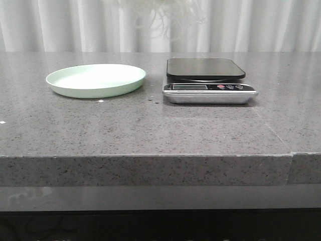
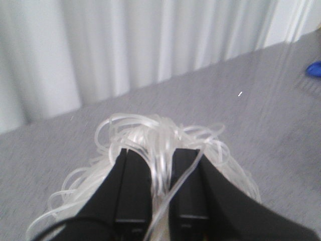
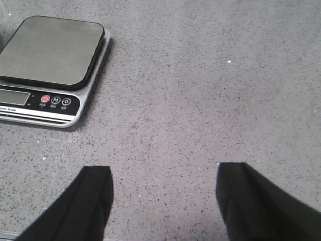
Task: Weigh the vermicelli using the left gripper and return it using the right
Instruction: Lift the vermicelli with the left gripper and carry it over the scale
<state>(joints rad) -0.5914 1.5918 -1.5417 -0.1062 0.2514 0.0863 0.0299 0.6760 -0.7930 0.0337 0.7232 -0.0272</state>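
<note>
My left gripper has the vermicelli (image 1: 168,12) hanging high, its way down to the scale's clear black platform (image 1: 204,67) open, so it should keep lowering, releasing once pieces rest there.
My left gripper (image 2: 160,153) is shut on the vermicelli (image 2: 150,133), a tangle of thin translucent strands that bulges round both black fingers. It hangs high in the air; in the front view only some strands (image 1: 168,12) show at the top edge, above the scale. The scale (image 1: 208,80) has a black platform and silver base, and its platform is bare; it also shows in the right wrist view (image 3: 47,60). My right gripper (image 3: 163,173) is open and empty, high over the grey table beside the scale. The gripper bodies are out of the front view.
A pale green round plate (image 1: 96,79) lies empty on the grey speckled table (image 1: 150,125), left of the scale. White curtains hang behind the table. A small blue object (image 2: 315,69) shows at the edge of the left wrist view.
</note>
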